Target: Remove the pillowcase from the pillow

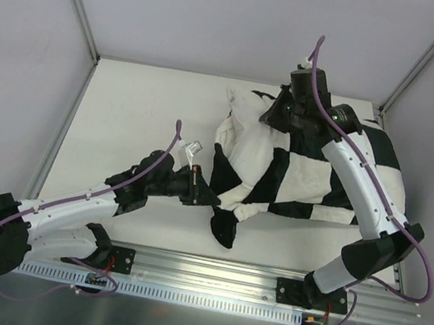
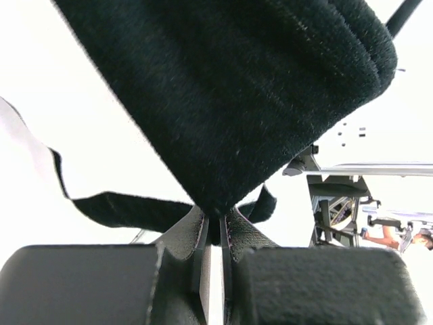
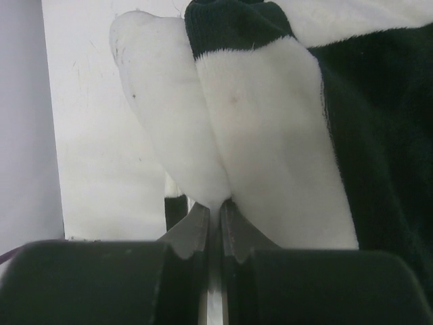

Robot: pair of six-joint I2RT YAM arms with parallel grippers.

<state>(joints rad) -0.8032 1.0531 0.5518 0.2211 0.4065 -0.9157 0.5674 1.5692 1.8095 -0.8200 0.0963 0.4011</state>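
The white pillow [image 3: 169,118] is in my right gripper, so next my left gripper lets go of the black edge and grips the pillow [image 1: 231,134]. That will free my right gripper for the pillowcase.
The black-and-white checkered pillowcase [image 1: 305,181] lies crumpled over the pillow at the table's centre-right. The plain white pillow [image 1: 235,128] shows bare at its far left end. My left gripper [image 1: 208,194] is shut on a black edge of the pillowcase [image 2: 237,88] at its near left side, and the jaws [image 2: 215,227] pinch the fabric tightly. My right gripper [image 1: 273,115] is at the far edge. In the right wrist view it [image 3: 218,210] is shut on the white pillow [image 3: 169,128], right beside the pillowcase's edge [image 3: 365,122].
The white table [image 1: 141,116] stretches to the left of the pillow. A small camera is mounted on the left wrist. An aluminium rail [image 1: 207,273] runs along the near edge. Frame posts and walls close off the back and sides.
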